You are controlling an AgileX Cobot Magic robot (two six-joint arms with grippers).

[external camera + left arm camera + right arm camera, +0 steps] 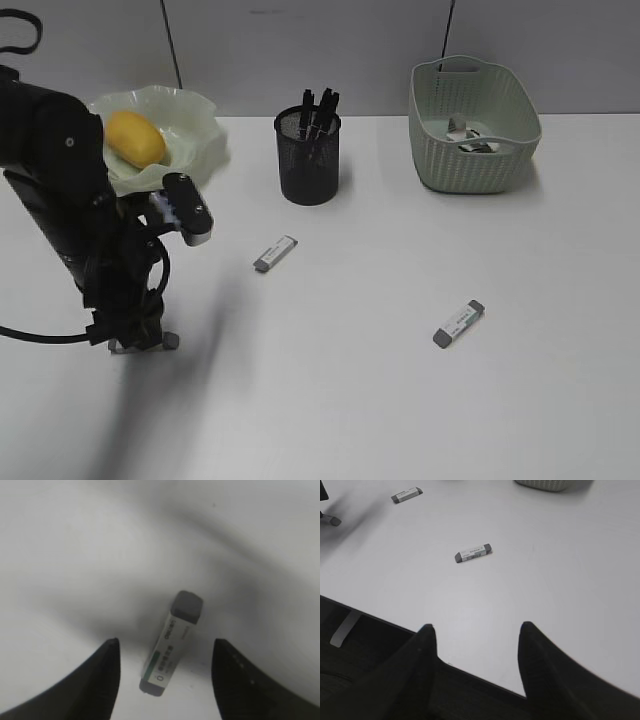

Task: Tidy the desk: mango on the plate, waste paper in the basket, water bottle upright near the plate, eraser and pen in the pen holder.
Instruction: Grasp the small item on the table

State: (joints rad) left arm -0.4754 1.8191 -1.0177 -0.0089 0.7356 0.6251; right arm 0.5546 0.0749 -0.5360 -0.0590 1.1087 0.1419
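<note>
The eraser (171,642) is between the left gripper's open fingers and far away from the right gripper, so the left gripper should grab it and drop it into the pen holder (308,158).
My left gripper (165,641) is open and low over the desk (360,400) at the left. A grey-ended white eraser (180,620) lies between its jaws without touching them; in the exterior view (170,341) only its ends peek out under the gripper (140,340). A second eraser (275,253) lies near the middle and a third (458,323) to the right. The mango (135,138) sits on the plate (195,115). The waste paper (470,135) is in the basket (470,165). Pens (320,105) stand in the pen holder (308,165). My right gripper (476,625) is open and empty. The water bottle is not visible.
My right gripper hangs over the desk's front edge (380,617). It sees the third eraser (473,553) and the second eraser (406,494) ahead. The left arm (70,200) hides part of the plate's front.
</note>
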